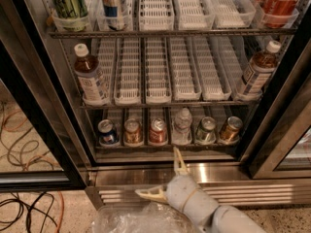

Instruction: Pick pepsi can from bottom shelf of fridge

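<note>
I should pull back and square my gripper below the pepsi can before I reach in, because it is at a slant at the steel sill (pixel 166 178), out of line with the pepsi can.
The pepsi can (pixel 107 132), blue with a silver top, stands at the far left of the bottom shelf (pixel 165 147) of the fridge (pixel 43 96). To its right stand an orange-brown can (pixel 132 131), a red can (pixel 157 130), a clear bottle (pixel 182 125) and two more cans. My gripper (pixel 163 177) is open and empty, below the shelf in front of the steel sill (pixel 218 173). One finger (pixel 179 160) points up toward the shelf, the other (pixel 149 194) points left. The gripper is right of and below the pepsi can, apart from it.
Two brown bottles (pixel 91 80) (pixel 257 71) stand at the ends of the middle shelf between white lane trays (pixel 158 72). The black door frame (pixel 34 120) stands on the left and another door (pixel 286 130) on the right. Cables (pixel 29 144) lie on the floor at left. Crumpled clear plastic (pixel 141 220) lies below the gripper.
</note>
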`<state>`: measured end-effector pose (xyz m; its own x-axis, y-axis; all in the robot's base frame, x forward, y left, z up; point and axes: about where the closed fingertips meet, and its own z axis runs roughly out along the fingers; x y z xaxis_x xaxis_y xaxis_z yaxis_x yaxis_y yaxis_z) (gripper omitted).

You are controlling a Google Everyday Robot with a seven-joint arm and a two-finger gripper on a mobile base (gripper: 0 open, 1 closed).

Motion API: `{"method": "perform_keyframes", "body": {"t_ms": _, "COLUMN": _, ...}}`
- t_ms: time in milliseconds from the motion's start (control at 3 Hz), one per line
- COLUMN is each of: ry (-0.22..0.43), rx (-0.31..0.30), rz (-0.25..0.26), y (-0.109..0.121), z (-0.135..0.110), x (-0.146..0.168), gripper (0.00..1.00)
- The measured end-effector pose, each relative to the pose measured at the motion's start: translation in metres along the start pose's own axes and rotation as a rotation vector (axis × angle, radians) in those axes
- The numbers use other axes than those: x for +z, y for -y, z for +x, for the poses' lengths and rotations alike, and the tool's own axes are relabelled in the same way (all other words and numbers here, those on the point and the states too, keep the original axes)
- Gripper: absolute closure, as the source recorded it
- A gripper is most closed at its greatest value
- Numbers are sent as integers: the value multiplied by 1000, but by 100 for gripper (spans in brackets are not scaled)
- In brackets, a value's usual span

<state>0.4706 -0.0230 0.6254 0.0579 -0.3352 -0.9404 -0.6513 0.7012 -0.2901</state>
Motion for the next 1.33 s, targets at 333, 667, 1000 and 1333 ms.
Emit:
{"method": "perform_keyframes", "body": {"t_ms": 333, "ry": 187, "rx": -112, "rz": 63, "y": -21, "z": -70, "x": 50, "gripper": 0}}
{"method": "perform_keyframes", "body": {"t_ms": 667, "ry": 323, "rx": -83, "rz": 151, "y": -26, "z": -114, "x": 101, "gripper": 0}}
{"method": "perform_keyframes", "body": {"t_ms": 1000, "ry": 369, "rx": -60, "rz": 122, "y": -58, "z": -115, "x": 120, "gripper": 0}}
{"method": "perform_keyframes", "body": {"t_ms": 1333, "ry": 369, "rx": -60, "rz": 122, "y": -58, "z": -115, "x": 120, "gripper": 0}}
